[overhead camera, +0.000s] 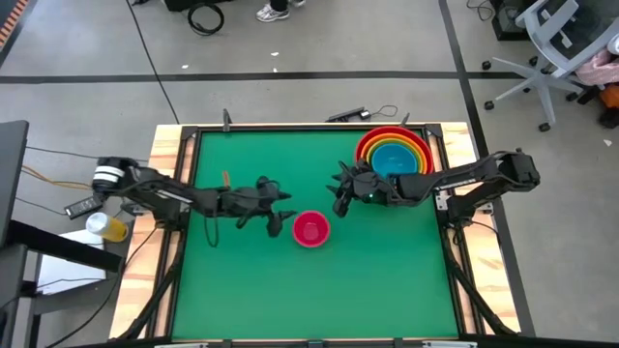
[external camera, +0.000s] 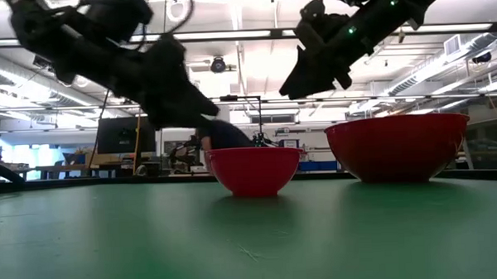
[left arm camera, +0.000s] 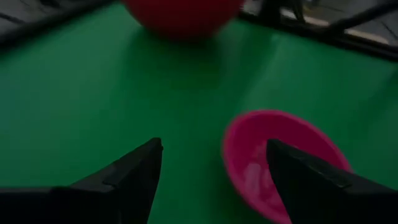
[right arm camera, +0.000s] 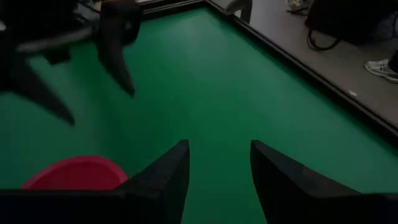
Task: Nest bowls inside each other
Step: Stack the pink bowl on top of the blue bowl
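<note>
The pink bowl (overhead camera: 310, 229) is beside my left gripper and the red stack is by my right arm, so next my left gripper grabs the bowl's rim (overhead camera: 295, 226) and passes the bowl over.
A small magenta-pink bowl (overhead camera: 310, 230) stands upright on its base mid-table, also seen in the low view (external camera: 254, 168). At the far right a big red bowl (overhead camera: 392, 155) stands on the mat with an orange, a yellow-green and a light blue bowl nested inside it. My left gripper (overhead camera: 280, 215) hangs open just left of the pink bowl and above it (external camera: 199, 104); in its wrist view (left arm camera: 214, 155) one finger stands in front of the bowl (left arm camera: 255, 165). My right gripper (overhead camera: 340, 196) hovers open between the two, clear of both (right arm camera: 219, 152).
The green mat (overhead camera: 242, 280) lies bare toward the near and left edges. A wooden frame (overhead camera: 179, 135) rims the table. The red stack (external camera: 398, 147) stands close behind my right arm. Cables and an office chair (overhead camera: 551, 58) are on the floor beyond.
</note>
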Tool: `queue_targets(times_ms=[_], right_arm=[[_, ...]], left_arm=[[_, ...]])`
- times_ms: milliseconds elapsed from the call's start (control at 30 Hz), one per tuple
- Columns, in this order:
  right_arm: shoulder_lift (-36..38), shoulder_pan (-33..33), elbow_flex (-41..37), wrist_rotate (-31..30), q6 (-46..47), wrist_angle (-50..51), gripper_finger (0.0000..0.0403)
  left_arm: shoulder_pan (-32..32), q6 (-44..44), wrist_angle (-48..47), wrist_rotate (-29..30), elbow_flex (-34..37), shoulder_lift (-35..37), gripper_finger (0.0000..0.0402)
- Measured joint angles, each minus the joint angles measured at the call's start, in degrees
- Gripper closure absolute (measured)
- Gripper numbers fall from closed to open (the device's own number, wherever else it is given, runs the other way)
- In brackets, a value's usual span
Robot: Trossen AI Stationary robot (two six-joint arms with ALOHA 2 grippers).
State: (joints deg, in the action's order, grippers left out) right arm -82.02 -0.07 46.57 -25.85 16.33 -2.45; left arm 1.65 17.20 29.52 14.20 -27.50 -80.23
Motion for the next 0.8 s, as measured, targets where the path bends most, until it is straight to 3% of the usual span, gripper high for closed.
queue_targets(times_ms=[233, 433, 600, 800], right_arm=[[1.0, -0.3, 0.0, 0.3, 1.8, 2.7, 0.0229], [0.7, 1.1, 0.0, 2.5, 5.5, 5.9, 0.0229], [0.8, 2.0, 0.0, 3.0, 6.4, 7.2, 0.0229], [1.1, 1.4, 0.0, 5.5, 4.4, 8.0, 0.0229]], left_arm=[[0.0, 2.3, -7.7, -4.0, -7.4, -9.3, 0.0111], [0.0, 3.3, -14.1, -4.1, -10.9, -11.8, 0.0118], [0.1, 4.3, -14.4, -4.5, -11.1, -12.8, 0.0157], [0.0, 4.1, -13.0, -5.2, -11.2, -15.0, 0.0231]])
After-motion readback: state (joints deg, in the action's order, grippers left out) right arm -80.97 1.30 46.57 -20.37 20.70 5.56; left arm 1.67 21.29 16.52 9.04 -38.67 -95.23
